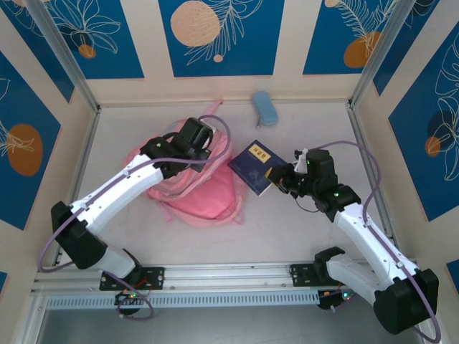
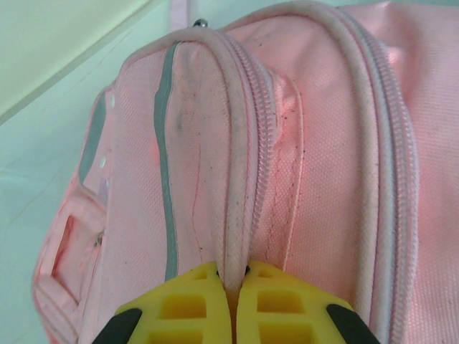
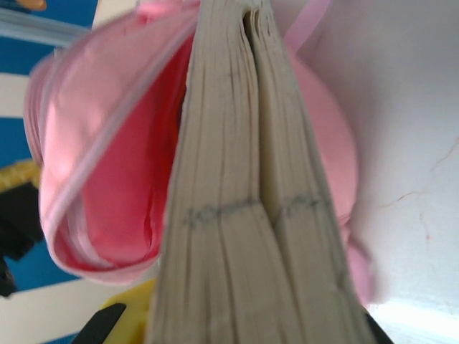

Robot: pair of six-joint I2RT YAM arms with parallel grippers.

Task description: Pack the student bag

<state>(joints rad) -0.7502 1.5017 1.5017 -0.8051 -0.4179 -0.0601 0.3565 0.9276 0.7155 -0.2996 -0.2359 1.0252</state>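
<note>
My right gripper should keep going into the bag's opening [image 1: 228, 183] and let go of the book inside, as my left gripper is holding the bag open toward the blue book's end [image 1: 235, 167].
The student bag [image 1: 192, 192], a large soft pink backpack, lies left of the table's middle. My left gripper [image 1: 206, 149] sits at its top right edge. In the left wrist view the yellow fingers [image 2: 179, 308] of the left gripper [image 2: 233, 287] are shut on the pale piping beside a zipper of the bag [image 2: 323, 143]. My right gripper [image 1: 276, 176] is shut on a dark blue book [image 1: 252, 166], held just right of the bag. In the right wrist view the book's page edges [image 3: 244, 215] point at the bag's open mouth [image 3: 122, 179], whose pink lining shows.
A small light-blue pencil case [image 1: 264, 107] lies near the back wall. Patterned blue and cream walls [image 1: 215, 36] enclose the table on three sides. A metal rail [image 1: 229, 276] runs along the near edge between the arm bases.
</note>
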